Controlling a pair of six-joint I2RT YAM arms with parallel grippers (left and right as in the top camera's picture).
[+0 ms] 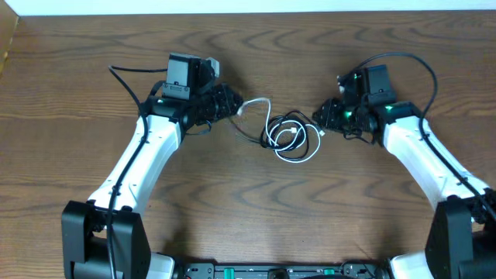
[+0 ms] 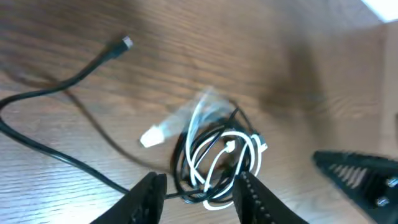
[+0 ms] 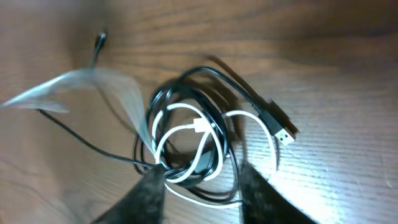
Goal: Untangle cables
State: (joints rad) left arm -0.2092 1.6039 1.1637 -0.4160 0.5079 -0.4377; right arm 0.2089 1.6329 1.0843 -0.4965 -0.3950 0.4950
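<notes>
Next, I back my right gripper off while my left gripper lifts the coil by its USB-plug side (image 1: 305, 142), since white and black loops (image 1: 285, 138) lie wound together in it.
A tangle of cables (image 1: 288, 137) lies mid-table between both arms: a white cable (image 3: 186, 129) looped through a black cable (image 3: 214, 78) whose USB plug (image 3: 283, 134) points right. One white strand (image 1: 256, 103) runs up-left to my left gripper (image 1: 235, 105). My left gripper (image 2: 199, 196) is open, fingers (image 2: 148, 198) apart, with the tangle's near edge (image 2: 214, 158) just ahead of them. A long black strand (image 2: 56, 155) ends in a small plug (image 2: 122, 45). My right gripper (image 3: 202, 196) is also open, with loops lying between its fingers (image 3: 255, 193); overhead, the right gripper (image 1: 319, 122) sits at the tangle's right edge.
The brown wooden table (image 1: 248, 217) ends at a white strip (image 1: 248, 6) at the back. The left arm's own thick black wire (image 1: 128, 77) arcs behind it. The right gripper's tip (image 2: 367, 177) shows in the left wrist view. Both arm bases (image 1: 101, 240) stand near the front.
</notes>
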